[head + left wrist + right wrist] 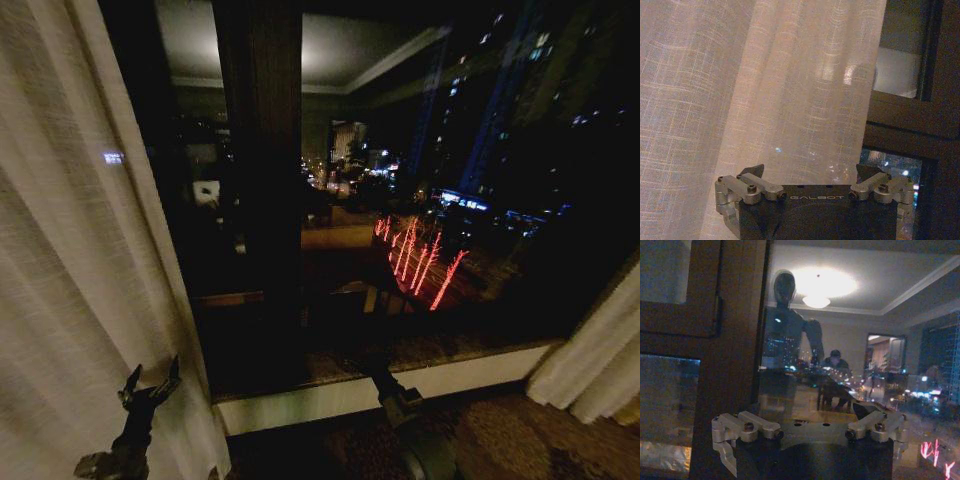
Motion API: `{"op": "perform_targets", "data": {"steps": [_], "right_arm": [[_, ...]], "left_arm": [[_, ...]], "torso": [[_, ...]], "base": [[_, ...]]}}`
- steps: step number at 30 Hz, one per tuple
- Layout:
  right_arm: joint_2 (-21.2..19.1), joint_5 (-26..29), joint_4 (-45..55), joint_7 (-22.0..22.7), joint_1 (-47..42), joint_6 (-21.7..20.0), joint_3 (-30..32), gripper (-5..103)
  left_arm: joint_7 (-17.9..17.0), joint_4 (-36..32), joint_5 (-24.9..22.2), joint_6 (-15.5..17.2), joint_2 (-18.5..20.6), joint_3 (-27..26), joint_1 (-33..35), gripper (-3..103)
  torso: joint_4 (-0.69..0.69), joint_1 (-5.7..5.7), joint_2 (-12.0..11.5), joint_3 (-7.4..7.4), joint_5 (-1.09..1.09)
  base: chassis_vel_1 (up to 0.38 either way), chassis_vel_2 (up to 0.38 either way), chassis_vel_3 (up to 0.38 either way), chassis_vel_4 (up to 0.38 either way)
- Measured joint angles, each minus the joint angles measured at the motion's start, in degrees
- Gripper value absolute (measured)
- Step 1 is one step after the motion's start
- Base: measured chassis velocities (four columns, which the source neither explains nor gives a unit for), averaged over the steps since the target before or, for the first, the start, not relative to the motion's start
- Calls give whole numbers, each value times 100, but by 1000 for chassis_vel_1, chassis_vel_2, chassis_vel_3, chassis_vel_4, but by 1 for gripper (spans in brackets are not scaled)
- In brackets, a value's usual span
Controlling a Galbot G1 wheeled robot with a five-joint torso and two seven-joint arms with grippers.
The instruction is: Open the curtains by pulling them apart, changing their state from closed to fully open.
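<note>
A light shows through the sheer cream panel. I should expect more window glass hidden behind it when I pull the panel to the side.
The curtains stand parted. The left sheer cream panel is bunched along the window's left side, and the right panel is gathered at the lower right corner. Dark glass lies bare between them. My left gripper is raised beside the left panel's inner edge, open, with nothing between its fingers. In the left wrist view that gripper faces the pleated fabric from close by, apart from it. My right gripper is low in front of the sill. In the right wrist view it is open and faces the glass.
A dark wooden window post divides the glass. A pale sill runs below the window, with patterned carpet under it. The glass reflects the lit room and the robot; city lights show outside.
</note>
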Motion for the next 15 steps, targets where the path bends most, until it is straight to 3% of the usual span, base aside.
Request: {"op": "perform_targets", "data": {"steps": [15], "right_arm": [[0, 0, 0, 0, 0, 0, 0, 100]], "left_arm": [[0, 0, 0, 0, 0, 0, 0, 100]], "torso": [[0, 0, 0, 0, 0]], "base": [[0, 0, 0, 0]]}}
